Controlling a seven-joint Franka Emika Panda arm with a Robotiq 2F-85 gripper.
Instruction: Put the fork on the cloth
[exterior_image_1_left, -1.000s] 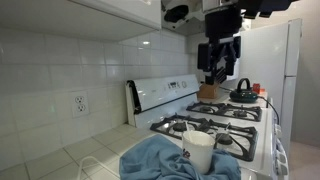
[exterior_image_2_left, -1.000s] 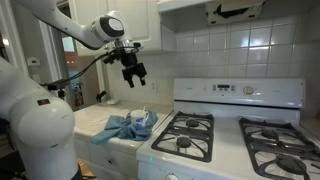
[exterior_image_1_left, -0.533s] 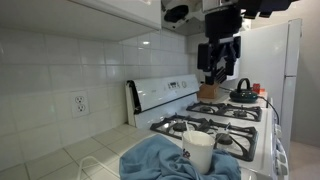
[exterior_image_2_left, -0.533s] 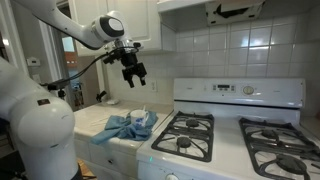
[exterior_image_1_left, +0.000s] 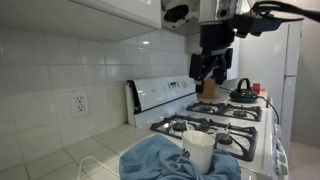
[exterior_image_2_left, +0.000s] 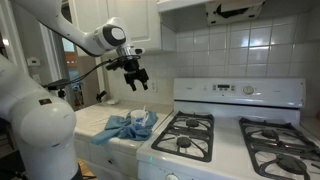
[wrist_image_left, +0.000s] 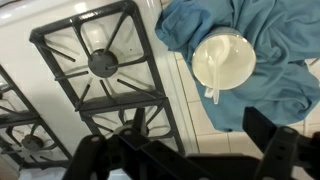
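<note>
The fork's loose end sticks out past the white cup's rim and points between my open fingers. My gripper keeps going down until my fingers are on both sides of the fork's loose end.
A blue cloth lies crumpled on the tiled counter beside the stove; it shows in both exterior views. A white cup stands on the cloth. A white utensil, apparently the fork, leans inside the cup with one end over the rim; I cannot make out its tines. My gripper hangs high above the stove and counter edge, open and empty.
A white gas stove with black burner grates is next to the counter. A kettle sits on the counter beyond the stove. A white fridge stands beyond the stove. A tiled wall and cabinets are above.
My gripper has shifted a little sideways and slightly lower, and the wrist has turned. The cup, utensil and cloth have not moved.
</note>
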